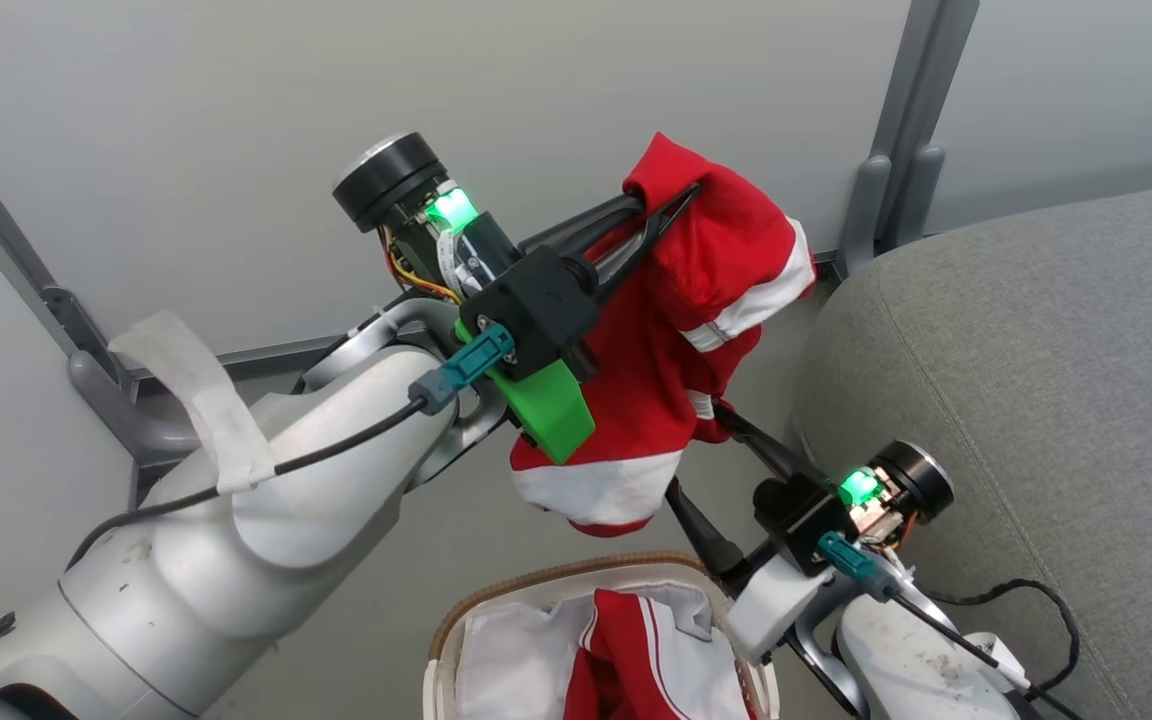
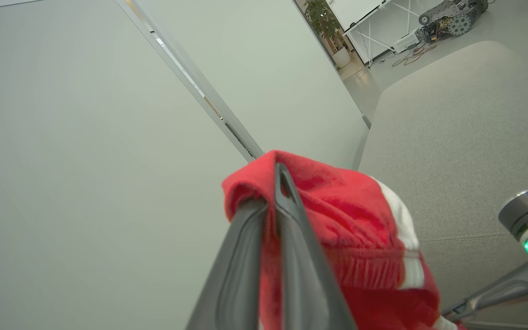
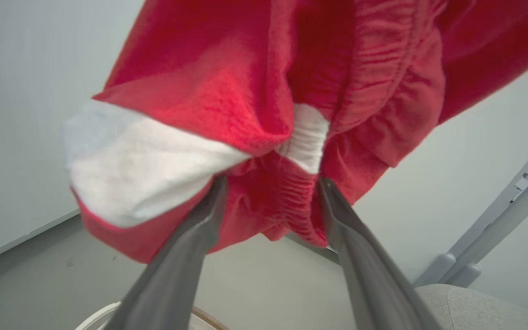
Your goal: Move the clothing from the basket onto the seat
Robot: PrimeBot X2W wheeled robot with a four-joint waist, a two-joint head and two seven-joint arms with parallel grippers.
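Note:
The gathered waistband (image 3: 382,71) is hanging bunched up among limp folds. The red garment (image 1: 638,372) will come to rest folded over on itself when I bring it to the seat.
A red garment (image 1: 656,340) with white bands hangs in the air above the basket (image 1: 576,585), pinched at its top fold by my left gripper (image 1: 671,205), which is shut on it. In the left wrist view the left gripper (image 2: 271,183) has the red garment (image 2: 346,215) draped over its closed fingers. My right gripper (image 1: 696,450) stands open below, its spread fingers (image 3: 337,220) reaching into the garment's (image 3: 245,91) lower folds. More red and white clothing (image 1: 626,640) lies in the basket on the white liner (image 1: 506,660). The grey seat (image 1: 1036,350) is to the right.
Pale wall panels with grey metal posts (image 1: 896,150) stand behind the basket and the seat. A black cable (image 1: 1046,600) loops over the seat's near edge by my right arm. Far off in the left wrist view are a potted plant (image 2: 323,18) and a white desk.

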